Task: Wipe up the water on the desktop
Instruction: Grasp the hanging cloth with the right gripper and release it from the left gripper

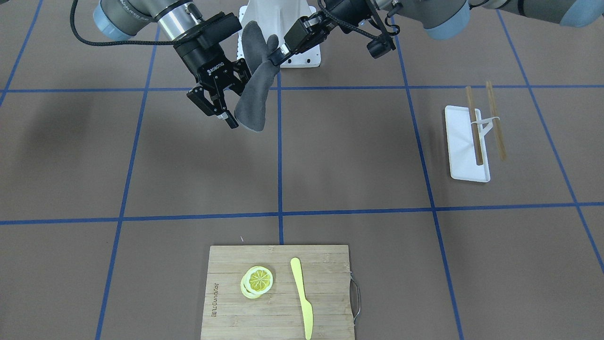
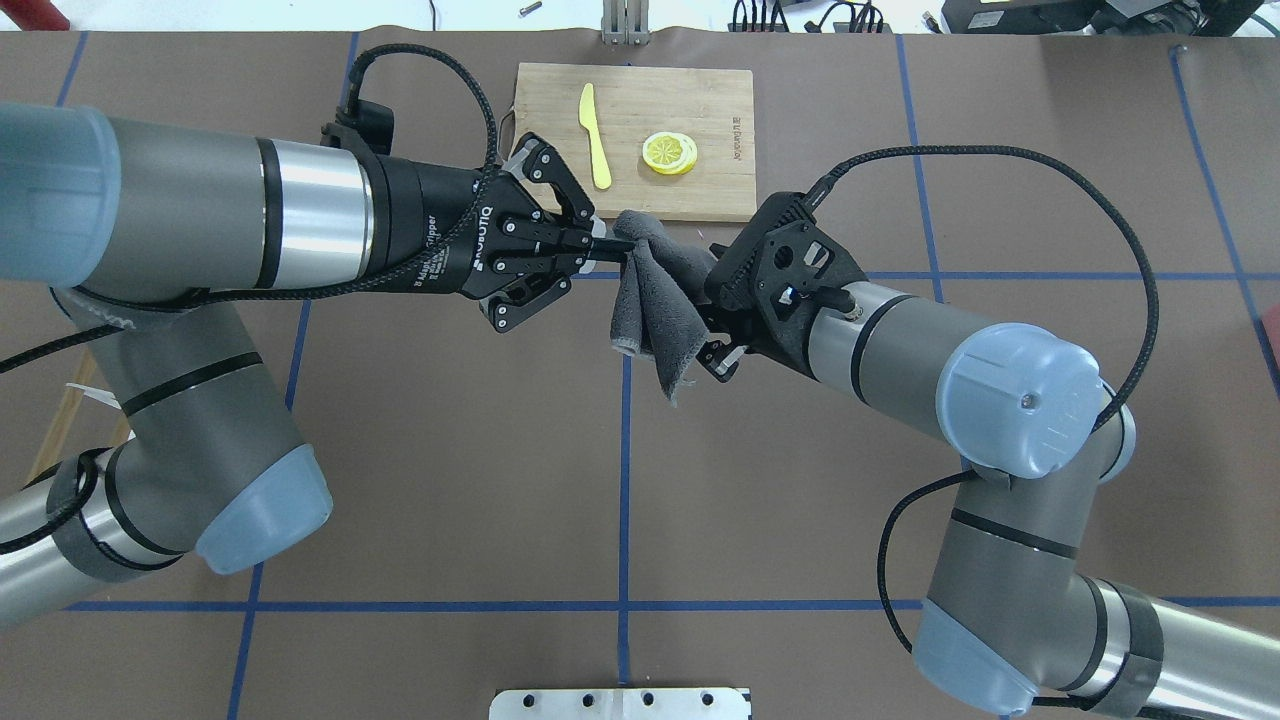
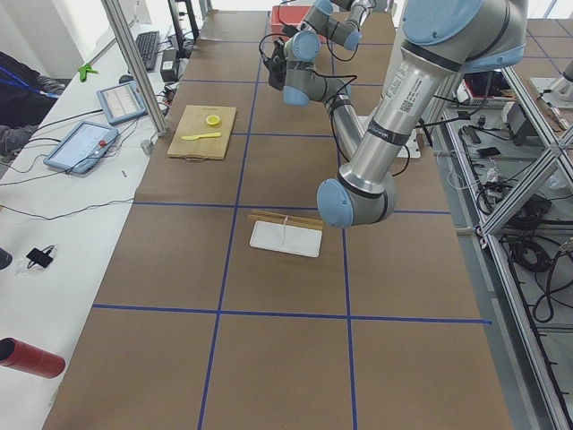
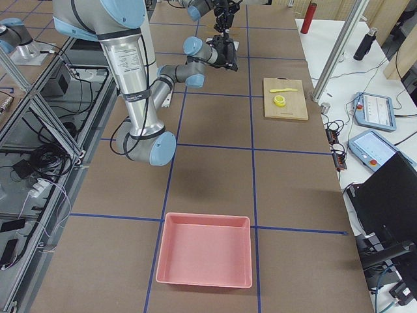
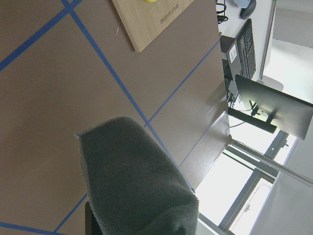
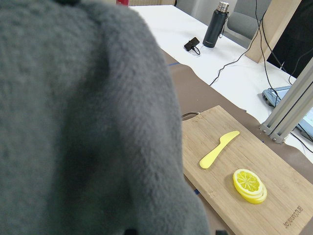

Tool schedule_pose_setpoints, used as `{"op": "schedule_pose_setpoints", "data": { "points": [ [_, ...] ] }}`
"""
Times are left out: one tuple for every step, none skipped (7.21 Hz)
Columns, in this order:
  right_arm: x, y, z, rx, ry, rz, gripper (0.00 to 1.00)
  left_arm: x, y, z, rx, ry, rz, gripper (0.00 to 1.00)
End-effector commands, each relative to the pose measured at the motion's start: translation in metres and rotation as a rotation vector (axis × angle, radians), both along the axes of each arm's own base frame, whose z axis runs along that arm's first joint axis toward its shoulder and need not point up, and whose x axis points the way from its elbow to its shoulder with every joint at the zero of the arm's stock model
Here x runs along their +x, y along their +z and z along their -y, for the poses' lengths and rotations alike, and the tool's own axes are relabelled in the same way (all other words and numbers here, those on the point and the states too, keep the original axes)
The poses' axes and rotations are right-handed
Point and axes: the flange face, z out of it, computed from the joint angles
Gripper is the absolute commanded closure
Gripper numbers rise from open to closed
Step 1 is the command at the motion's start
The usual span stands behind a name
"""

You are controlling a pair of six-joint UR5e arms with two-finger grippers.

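Observation:
I expect the grey cloth (image 1: pixel 262 74) to stay bunched and sag when I carry it by its top, because the drooping lower end (image 1: pixel 252 111) looks limp below the pinched folds.
A dark grey cloth (image 1: pixel 252 97) hangs in the air above the brown desktop (image 1: pixel 349 151), about midway between the robot's base and the cutting board. My left gripper (image 1: pixel 279 55) is shut on the cloth's upper edge; it also shows in the overhead view (image 2: pixel 612 245). My right gripper (image 1: pixel 214 108) is open and sits close against the hanging cloth (image 2: pixel 655 310), its jaws spread beside it. The cloth fills the left half of the right wrist view (image 6: pixel 83 122) and the lower part of the left wrist view (image 5: pixel 137 186). No water shows on the desktop in any view.
A bamboo cutting board (image 1: pixel 278 293) with lemon slices (image 1: pixel 257 281) and a yellow knife (image 1: pixel 302 297) lies at the far edge from the robot. A white tray (image 1: pixel 465 144) with chopsticks (image 1: pixel 474 125) lies on my left side. A pink bin (image 4: pixel 204 250) stands at the right end.

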Motion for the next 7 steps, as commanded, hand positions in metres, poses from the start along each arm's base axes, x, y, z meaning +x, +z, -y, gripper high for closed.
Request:
{"op": "schedule_pose_setpoints", "data": {
  "points": [
    [0.002,0.002,0.002,-0.001,0.009,-0.003,0.68,0.001,0.001,-0.001,0.002,0.006,0.002,1.0],
    [0.004,0.003,0.002,-0.002,0.012,-0.003,0.97,0.001,0.001,-0.001,0.002,0.006,0.002,1.0],
    [0.005,0.004,0.002,-0.003,0.012,-0.004,1.0,0.001,0.001,-0.001,0.003,0.006,0.002,1.0],
    [0.005,0.005,0.002,-0.019,0.015,0.004,1.0,0.001,0.002,-0.001,0.007,0.005,0.004,1.0],
    [0.006,0.007,0.002,-0.074,0.024,0.042,1.0,0.001,0.005,0.0,0.008,0.004,0.009,1.0],
    [0.008,0.006,0.005,-0.076,0.031,0.046,1.0,-0.001,0.011,0.0,0.067,0.006,0.036,0.47],
    [0.016,0.006,0.013,-0.077,0.051,0.048,1.0,-0.007,0.025,-0.001,0.175,-0.02,0.085,0.02]
  ]
}}
